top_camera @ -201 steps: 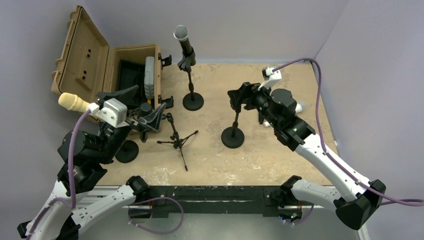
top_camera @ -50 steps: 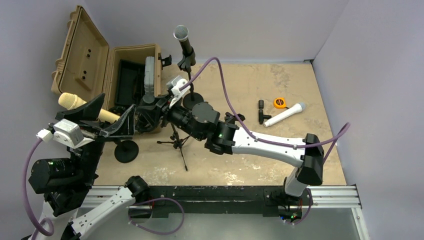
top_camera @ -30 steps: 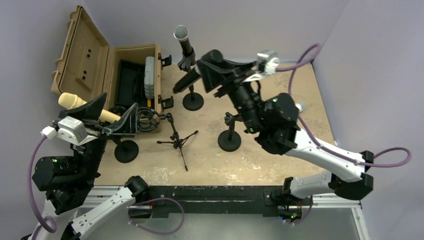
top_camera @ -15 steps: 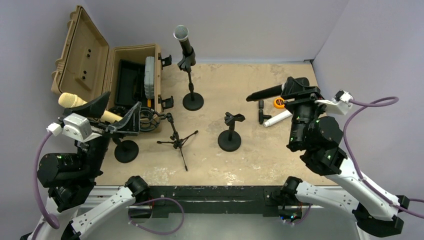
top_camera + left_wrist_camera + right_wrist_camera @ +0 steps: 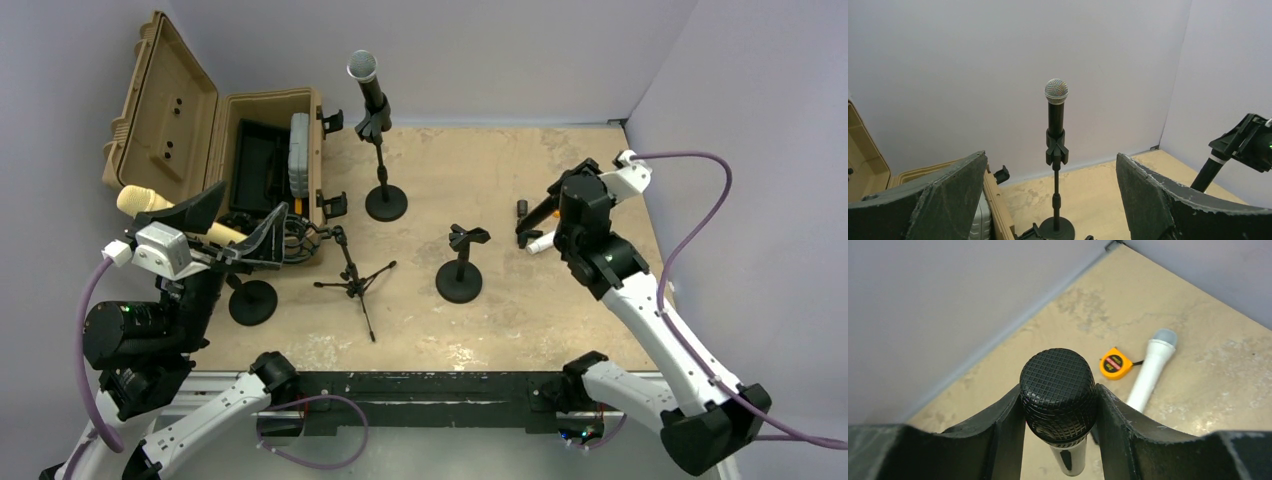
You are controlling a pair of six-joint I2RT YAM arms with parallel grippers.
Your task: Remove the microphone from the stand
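Observation:
I should lower the black microphone (image 5: 538, 215) next with my right gripper until it lies flat on the tabletop beside the white microphone, because it is clear of the stands and that spot is open.
My right gripper (image 5: 1058, 407) is shut on the head of a black microphone (image 5: 1058, 390). It holds the microphone tilted, handle down, over the far right of the table (image 5: 537, 218). The short black stand (image 5: 461, 270) in the middle has an empty clip. A silver-headed microphone (image 5: 361, 68) sits clipped upright in a tall stand at the back, also in the left wrist view (image 5: 1056, 107). My left gripper (image 5: 225, 225) is open and empty, raised at the left beside a cream microphone (image 5: 150, 205) on its stand.
A white microphone (image 5: 1150, 370) and an orange tape measure (image 5: 1115, 363) lie under my right gripper. An open tan case (image 5: 220, 130) stands at the back left. A small black tripod (image 5: 355, 280) lies left of the middle stand.
My right arm has swung from above the middle of the table to the far right with the black microphone and tipped it down towards the table. My left arm barely moved.

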